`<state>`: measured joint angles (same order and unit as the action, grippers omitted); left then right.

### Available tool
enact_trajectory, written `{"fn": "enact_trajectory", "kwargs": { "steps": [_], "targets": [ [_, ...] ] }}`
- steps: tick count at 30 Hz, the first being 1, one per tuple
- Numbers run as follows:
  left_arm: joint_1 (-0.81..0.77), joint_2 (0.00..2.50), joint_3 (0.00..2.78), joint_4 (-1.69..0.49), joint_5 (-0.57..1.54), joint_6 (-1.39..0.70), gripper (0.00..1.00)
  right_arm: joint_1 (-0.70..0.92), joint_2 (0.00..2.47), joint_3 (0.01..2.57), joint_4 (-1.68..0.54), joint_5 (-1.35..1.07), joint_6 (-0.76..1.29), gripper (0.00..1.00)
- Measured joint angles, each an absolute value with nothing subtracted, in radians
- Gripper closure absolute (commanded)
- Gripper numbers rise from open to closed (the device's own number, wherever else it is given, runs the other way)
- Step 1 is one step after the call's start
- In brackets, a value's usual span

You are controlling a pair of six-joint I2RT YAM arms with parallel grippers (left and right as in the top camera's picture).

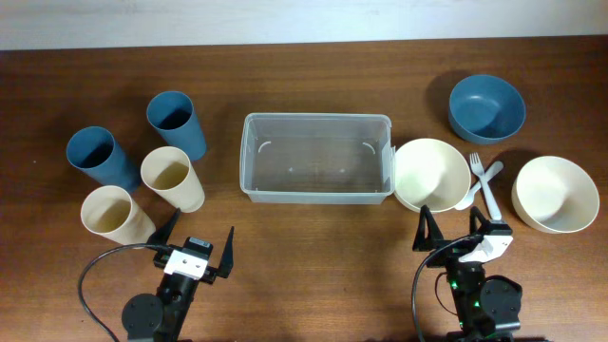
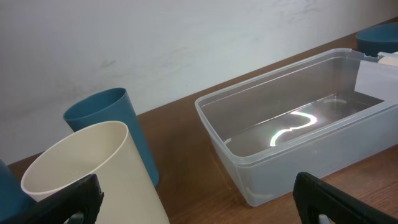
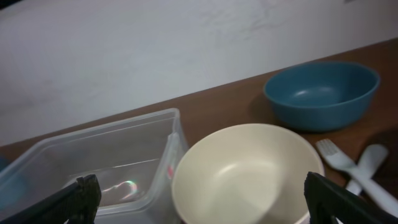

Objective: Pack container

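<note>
The cream bowl sits against the container's end (image 1: 392,171), so my right gripper should take the rim (image 1: 465,188) beside the spoon and draw the bowl clear before packing.
The clear plastic container (image 1: 316,158) stands empty at the table's centre; it also shows in the left wrist view (image 2: 292,134) and the right wrist view (image 3: 99,165). My left gripper (image 1: 197,251) is open and empty near the front edge, below the cups. My right gripper (image 1: 461,231) is open and empty just in front of a cream bowl (image 1: 432,174), which touches the container's right end (image 3: 245,171). A white fork (image 1: 483,182) and white spoon (image 1: 486,177) lie crossed right of that bowl.
Two blue cups (image 1: 177,121) (image 1: 99,156) and two cream cups (image 1: 172,178) (image 1: 114,213) stand at the left. A blue bowl (image 1: 486,106) sits back right, a second cream bowl (image 1: 555,193) at the far right.
</note>
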<state>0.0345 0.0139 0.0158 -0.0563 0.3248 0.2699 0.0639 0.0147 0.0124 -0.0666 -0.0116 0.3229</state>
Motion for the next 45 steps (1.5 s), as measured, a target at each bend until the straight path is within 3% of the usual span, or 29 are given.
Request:
{"fn": "enact_trajectory", "kwargs": {
  "steps": [5, 11, 20, 25, 32, 45],
  "targets": [
    [0.035, 0.014, 0.016, -0.056, 0.325, 0.270, 0.00, 0.064, 0.015, 0.051, -0.151, -0.037, 0.355, 0.01],
    [0.035, 0.014, 0.016, -0.056, 0.325, 0.270, 0.00, 0.064, 0.094, 0.311, -0.373, -0.021, 0.350, 0.01],
    [0.035, 0.014, 0.016, -0.056, 0.322, 0.270, 0.00, 0.064, 0.618, 1.052, -0.944, 0.149, 0.258, 0.01],
    [0.035, 0.014, 0.016, -0.056, 0.322, 0.270, 0.00, 0.064, 0.921, 1.319, -1.119, 0.158, 0.200, 0.01],
    [0.035, 0.014, 0.016, -0.056, 0.321, 0.270, 0.00, 0.059, 1.188, 1.355, -1.193, 0.098, 0.209, 0.01],
    [0.035, 0.014, 0.016, -0.056, 0.322, 0.270, 0.00, -0.100, 1.452, 1.355, -1.197, 0.108, 0.609, 0.01]
  ]
}}
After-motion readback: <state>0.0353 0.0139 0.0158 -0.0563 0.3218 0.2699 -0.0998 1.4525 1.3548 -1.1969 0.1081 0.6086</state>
